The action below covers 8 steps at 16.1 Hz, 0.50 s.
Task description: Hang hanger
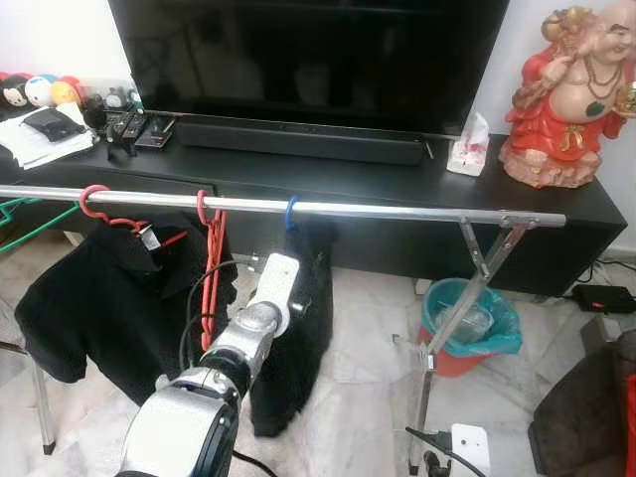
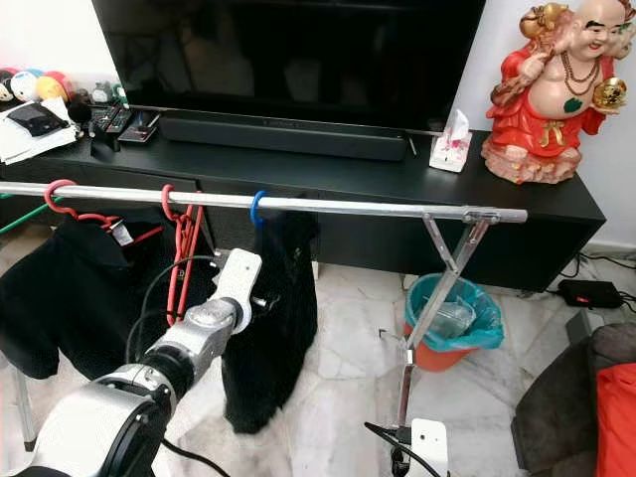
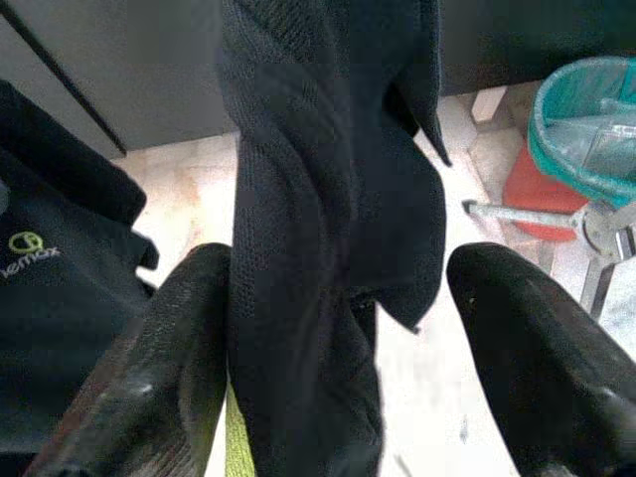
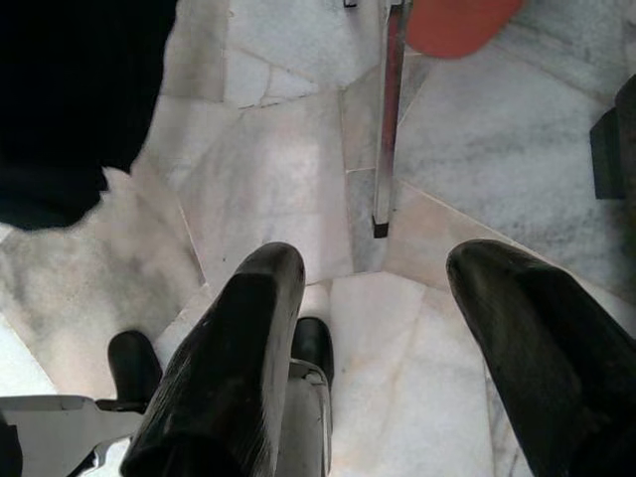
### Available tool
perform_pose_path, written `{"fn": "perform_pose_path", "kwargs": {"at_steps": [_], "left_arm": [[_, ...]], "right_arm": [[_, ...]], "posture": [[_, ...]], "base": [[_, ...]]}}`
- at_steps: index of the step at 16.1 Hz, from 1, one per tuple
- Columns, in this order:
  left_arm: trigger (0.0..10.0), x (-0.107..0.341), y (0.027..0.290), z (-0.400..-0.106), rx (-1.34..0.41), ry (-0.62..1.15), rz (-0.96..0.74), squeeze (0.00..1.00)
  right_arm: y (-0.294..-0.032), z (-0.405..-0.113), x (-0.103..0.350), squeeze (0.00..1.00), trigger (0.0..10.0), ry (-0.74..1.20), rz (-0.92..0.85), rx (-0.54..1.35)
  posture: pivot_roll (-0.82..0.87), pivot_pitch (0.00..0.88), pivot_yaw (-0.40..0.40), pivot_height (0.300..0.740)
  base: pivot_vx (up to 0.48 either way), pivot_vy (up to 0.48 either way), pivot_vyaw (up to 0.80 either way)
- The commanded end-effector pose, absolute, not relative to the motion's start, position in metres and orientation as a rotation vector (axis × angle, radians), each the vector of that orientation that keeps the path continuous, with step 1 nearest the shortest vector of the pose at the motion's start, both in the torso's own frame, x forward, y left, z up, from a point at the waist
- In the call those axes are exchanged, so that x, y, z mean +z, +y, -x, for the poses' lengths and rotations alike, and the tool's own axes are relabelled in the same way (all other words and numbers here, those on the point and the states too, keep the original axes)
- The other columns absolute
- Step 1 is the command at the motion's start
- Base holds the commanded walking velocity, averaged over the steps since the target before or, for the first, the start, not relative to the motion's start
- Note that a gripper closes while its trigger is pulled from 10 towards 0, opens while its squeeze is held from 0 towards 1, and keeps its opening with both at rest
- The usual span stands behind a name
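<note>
The blue hanger hook [image 1: 291,211] just rests over the rail, so the black garment [image 1: 310,323] will take its hanger off with it when the robot lifts.
A chrome clothes rail [image 1: 397,210] runs across in front of me. A blue hanger hook [image 1: 290,211] sits over it, with a black garment [image 1: 310,328] hanging below. My left arm reaches up to that garment at mid height. In the left wrist view my left gripper [image 3: 343,270] is open, and the black garment [image 3: 318,199] hangs between its two fingers. My right gripper [image 4: 376,260] is open with nothing in it and points down at the marble floor.
Red hangers [image 1: 210,260] and a black shirt [image 1: 94,303] on a red hook hang further left on the rail. The rack's slanted leg [image 1: 465,298] stands by a teal-lined bin [image 1: 472,320]. Behind are a black TV stand [image 1: 397,177] and a red statue [image 1: 566,99].
</note>
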<state>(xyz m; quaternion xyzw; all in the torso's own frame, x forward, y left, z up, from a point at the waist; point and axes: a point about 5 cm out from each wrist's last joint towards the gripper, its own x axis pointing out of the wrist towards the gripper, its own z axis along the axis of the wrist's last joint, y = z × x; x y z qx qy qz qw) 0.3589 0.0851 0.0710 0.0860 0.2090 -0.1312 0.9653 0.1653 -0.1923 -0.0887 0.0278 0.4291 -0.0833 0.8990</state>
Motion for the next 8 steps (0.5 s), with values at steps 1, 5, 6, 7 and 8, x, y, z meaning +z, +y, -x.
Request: {"fn": "perform_pose_path", "kwargs": {"at_steps": [1,5,6,7,8], "left_arm": [[0.0,0.0717,0.0854,-0.3589,-0.277,0.399,-0.177,0.0],[0.0,0.0741,0.082,-0.3587,-0.284,0.348,-0.153,0.0],[0.0,0.0739,0.082,-0.3586,-0.281,0.347,-0.149,0.0],[0.0,0.0731,0.0822,-0.3581,-0.279,0.349,-0.145,0.0],[0.0,0.0713,0.0836,-0.3572,-0.275,0.355,-0.136,0.0]], "right_arm": [[-0.1934,-0.1618,-0.0903,0.0,10.0,0.903,-0.062,-0.182],[-0.1944,-0.1613,-0.0903,0.0,10.0,0.903,-0.059,-0.184],[-0.1944,-0.1613,-0.0903,0.0,10.0,0.904,-0.058,-0.184],[-0.1944,-0.1614,-0.0903,0.0,10.0,0.904,-0.058,-0.182],[-0.1942,-0.1614,-0.0903,0.0,10.0,0.904,-0.059,-0.183]], "posture": [[-0.16,0.0,-0.013,0.74],[-0.17,0.0,-0.015,0.74],[-0.17,0.0,-0.015,0.74],[-0.17,0.0,-0.015,0.74],[-0.17,0.0,-0.013,0.74]], "base": [[0.0,0.0,0.0],[0.0,0.0,0.0],[0.0,0.0,0.0],[0.0,0.0,0.0],[0.0,0.0,0.0]]}}
